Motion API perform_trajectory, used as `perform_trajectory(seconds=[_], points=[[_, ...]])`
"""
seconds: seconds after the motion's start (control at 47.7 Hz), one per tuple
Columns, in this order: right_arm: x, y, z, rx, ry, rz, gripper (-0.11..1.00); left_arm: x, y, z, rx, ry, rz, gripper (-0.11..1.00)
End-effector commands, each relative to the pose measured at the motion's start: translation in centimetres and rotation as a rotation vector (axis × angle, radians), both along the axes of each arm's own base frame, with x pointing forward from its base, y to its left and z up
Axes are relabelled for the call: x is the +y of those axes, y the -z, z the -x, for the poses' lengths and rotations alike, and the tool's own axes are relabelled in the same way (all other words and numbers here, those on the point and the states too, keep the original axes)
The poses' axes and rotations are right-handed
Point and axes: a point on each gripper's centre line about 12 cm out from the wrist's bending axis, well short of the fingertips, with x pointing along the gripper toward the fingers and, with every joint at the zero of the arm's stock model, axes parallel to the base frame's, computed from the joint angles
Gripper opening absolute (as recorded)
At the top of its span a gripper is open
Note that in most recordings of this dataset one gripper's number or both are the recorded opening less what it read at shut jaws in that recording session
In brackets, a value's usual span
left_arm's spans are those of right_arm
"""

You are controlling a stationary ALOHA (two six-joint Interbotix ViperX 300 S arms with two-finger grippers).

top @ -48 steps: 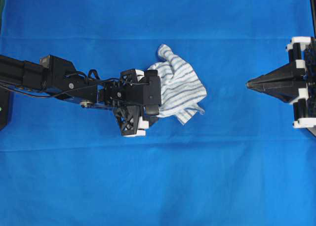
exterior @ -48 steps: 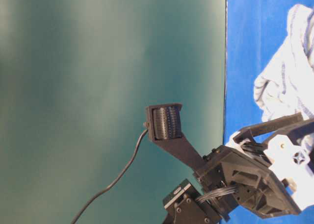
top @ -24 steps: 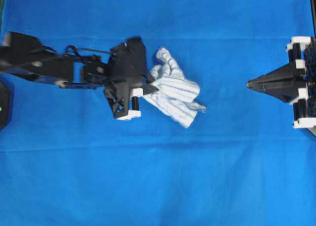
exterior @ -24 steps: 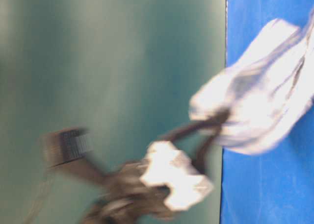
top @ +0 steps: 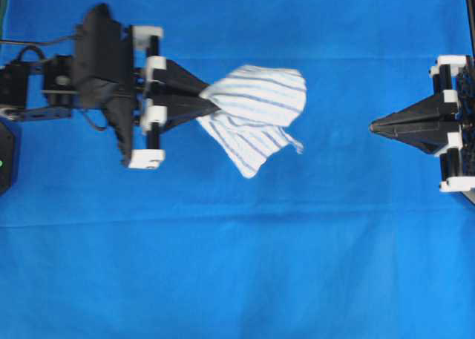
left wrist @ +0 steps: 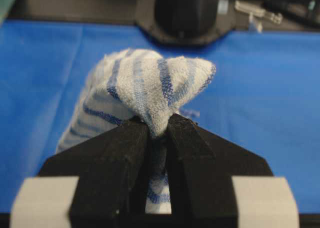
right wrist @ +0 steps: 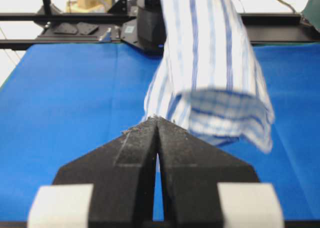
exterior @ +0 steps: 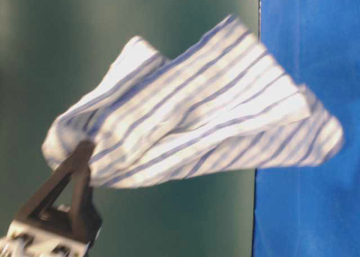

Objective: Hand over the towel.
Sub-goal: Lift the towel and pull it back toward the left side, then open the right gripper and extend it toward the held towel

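The towel (top: 278, 93) is far from my closed right gripper, so I should keep my left gripper still while my right one opens and grips the towel's bunched part (top: 231, 100).
The towel (top: 256, 110) is a small white cloth with thin blue stripes. My left gripper (top: 208, 101) is shut on one corner of it and holds it in the air, pointing right. The cloth hangs and flares out past the tips in the table-level view (exterior: 191, 122). In the left wrist view the towel (left wrist: 150, 88) is pinched between the black fingers (left wrist: 120, 153). My right gripper (top: 373, 127) is shut and empty at the far right, tips pointing left at the towel. In the right wrist view the towel (right wrist: 210, 63) hangs just beyond the closed tips (right wrist: 156, 119).
A large plain blue cloth (top: 237, 265) covers the table. Black arm bases and frame rails stand at the far edges in the wrist views (right wrist: 75, 31). A dark green wall (exterior: 112, 54) backs the table-level view.
My left gripper has risen off the table with the towel, turned level and drawn back to the left. The towel now hangs free and unfolds. The right gripper has not moved.
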Motion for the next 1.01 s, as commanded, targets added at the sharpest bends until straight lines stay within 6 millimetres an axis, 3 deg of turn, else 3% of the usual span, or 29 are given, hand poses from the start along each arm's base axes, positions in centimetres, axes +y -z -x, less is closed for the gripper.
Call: perform_trajectory(seconds=[0.0,0.629,0.86,0.923,0.986], points=[[0.0,-0.4,-0.2,-0.015,0.0,0.002,0.0,-0.1,-1.6,0.8,-0.069,0.0,-0.002,0.04],[0.0,-0.4,-1.0,-0.052,0.001,-0.006,0.02,-0.4,-1.4,1.3,-0.068,0.008,0.0,0.04],[-0.1,-0.3,-2.1,-0.057,0.005,-0.006,0.64,-0.5,-1.4,1.3,-0.064,0.011,-0.002,0.04],[-0.2,-0.5,-2.5,-0.064,0.008,-0.005,0.72,-0.6,-1.4,1.3,-0.066,0.014,-0.002,0.04],[-0.2,-0.9,-3.0,-0.071,0.011,-0.004,0.72,-0.6,-1.4,1.3,-0.064,0.016,-0.001,0.04]])
